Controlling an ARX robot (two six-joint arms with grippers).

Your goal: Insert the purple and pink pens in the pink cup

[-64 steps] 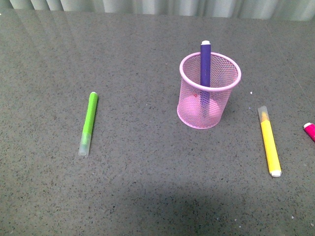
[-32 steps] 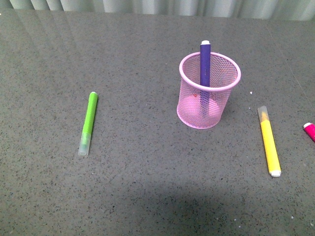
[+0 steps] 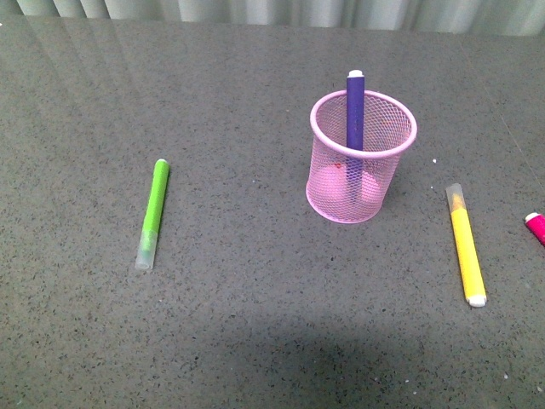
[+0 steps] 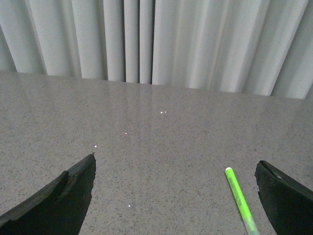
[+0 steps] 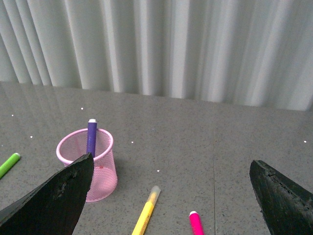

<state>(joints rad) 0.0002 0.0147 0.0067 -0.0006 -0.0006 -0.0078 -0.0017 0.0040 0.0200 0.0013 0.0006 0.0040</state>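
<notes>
The pink pen (image 3: 536,226) will tilt against the cup's rim when I lower it in, because the pink cup's opening (image 3: 383,124) is much wider than a pen.
The pink cup (image 3: 361,158) stands upright on the grey table, right of centre. The purple pen (image 3: 355,111) stands inside it, white end up. The cup also shows in the right wrist view (image 5: 100,164) with the purple pen (image 5: 91,138) in it. The pink pen (image 3: 536,227) lies flat at the right edge of the front view, mostly cut off; its white-ended tip shows in the right wrist view (image 5: 195,223). My right gripper (image 5: 171,171) is open and empty, above the table short of the pink pen. My left gripper (image 4: 176,169) is open and empty. Neither arm shows in the front view.
A lime-green marker (image 3: 153,213) lies on the left of the table and shows in the left wrist view (image 4: 240,199). A yellow marker (image 3: 466,244) lies right of the cup, also in the right wrist view (image 5: 145,213). White curtains (image 5: 171,44) hang behind the table.
</notes>
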